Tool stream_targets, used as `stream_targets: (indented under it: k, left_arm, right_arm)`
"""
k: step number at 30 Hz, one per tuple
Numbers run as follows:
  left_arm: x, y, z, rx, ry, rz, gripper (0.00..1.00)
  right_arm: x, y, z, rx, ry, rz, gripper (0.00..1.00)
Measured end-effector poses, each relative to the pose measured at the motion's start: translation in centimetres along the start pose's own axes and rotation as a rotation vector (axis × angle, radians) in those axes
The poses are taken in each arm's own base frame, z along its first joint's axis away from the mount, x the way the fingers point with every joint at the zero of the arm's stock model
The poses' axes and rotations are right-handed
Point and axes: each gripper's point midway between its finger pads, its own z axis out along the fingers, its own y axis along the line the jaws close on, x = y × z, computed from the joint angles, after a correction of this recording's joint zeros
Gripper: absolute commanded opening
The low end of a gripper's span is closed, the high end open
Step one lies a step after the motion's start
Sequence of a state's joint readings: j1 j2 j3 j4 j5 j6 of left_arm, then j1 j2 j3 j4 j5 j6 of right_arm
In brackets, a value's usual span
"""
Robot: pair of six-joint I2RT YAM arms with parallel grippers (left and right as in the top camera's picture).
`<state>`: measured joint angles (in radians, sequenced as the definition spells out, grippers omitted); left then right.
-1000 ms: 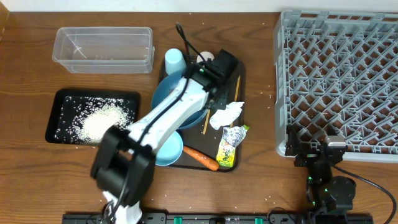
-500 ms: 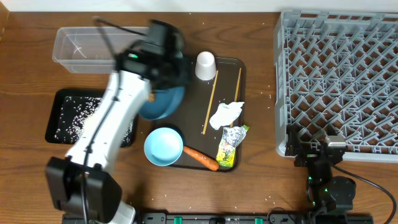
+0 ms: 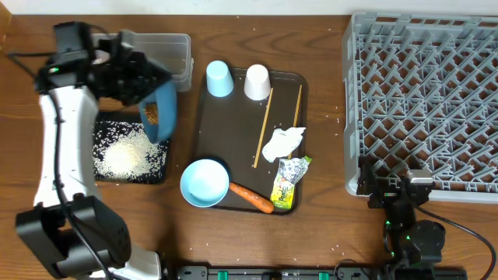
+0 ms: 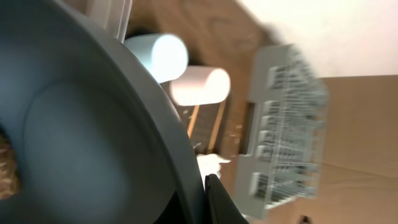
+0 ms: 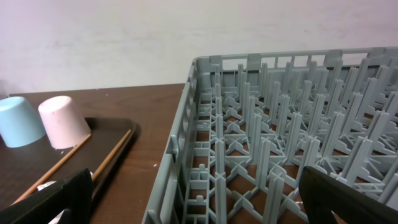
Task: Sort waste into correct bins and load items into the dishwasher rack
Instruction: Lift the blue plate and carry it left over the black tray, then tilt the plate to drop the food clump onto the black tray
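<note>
The brown food lump point(image 3: 150, 113) sits on the tilted dark-blue plate, so next my left gripper swings back over the black tray point(image 3: 120, 155) and tips the lump off first.
My left gripper point(image 3: 146, 87) is shut on the rim of the dark-blue plate point(image 3: 162, 110) and holds it tilted on edge over the black tray point(image 3: 82, 124), which holds rice grains point(image 3: 128, 153). A brown food lump point(image 3: 152, 117) sits on the plate, which fills the left wrist view point(image 4: 81, 137). The clear tub point(image 3: 175, 53) lies behind. On the serving tray point(image 3: 226, 124) are the light-blue cup point(image 3: 219, 78), white cup point(image 3: 257, 82), chopsticks point(image 3: 263, 128), tissue point(image 3: 282, 144), wrapper point(image 3: 288, 183), carrot point(image 3: 250, 197) and pale bowl point(image 3: 205, 183). My right gripper point(image 5: 199, 211) is open and empty beside the grey rack point(image 3: 424, 101).
The rack's near wall point(image 5: 186, 143) stands right in front of my right gripper. The serving tray lies between the black tray and the rack. A few rice grains are scattered on the wooden table.
My left arm has swung the plate left off the serving tray, past the clear tub, and tipped it on edge over the black tray. The right arm has not moved.
</note>
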<state>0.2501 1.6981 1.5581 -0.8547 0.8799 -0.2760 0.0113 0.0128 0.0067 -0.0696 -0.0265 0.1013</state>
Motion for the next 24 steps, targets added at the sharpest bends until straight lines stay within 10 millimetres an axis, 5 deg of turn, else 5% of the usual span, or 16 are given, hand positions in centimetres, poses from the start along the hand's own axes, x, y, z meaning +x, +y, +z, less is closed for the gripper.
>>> stream_targets:
  k: [12, 24]
  left_arm:
    - [-4.1, 2.7, -9.2, 0.294, -0.168, -0.091, 0.06]
    - [-3.1, 9.1, -11.3, 0.32, -0.239, -0.249, 0.06]
  right_arm:
    - [0.0, 0.0, 0.0, 0.0, 0.0, 0.0, 0.99]
    - [0.0, 0.0, 0.0, 0.0, 0.0, 0.0, 0.99]
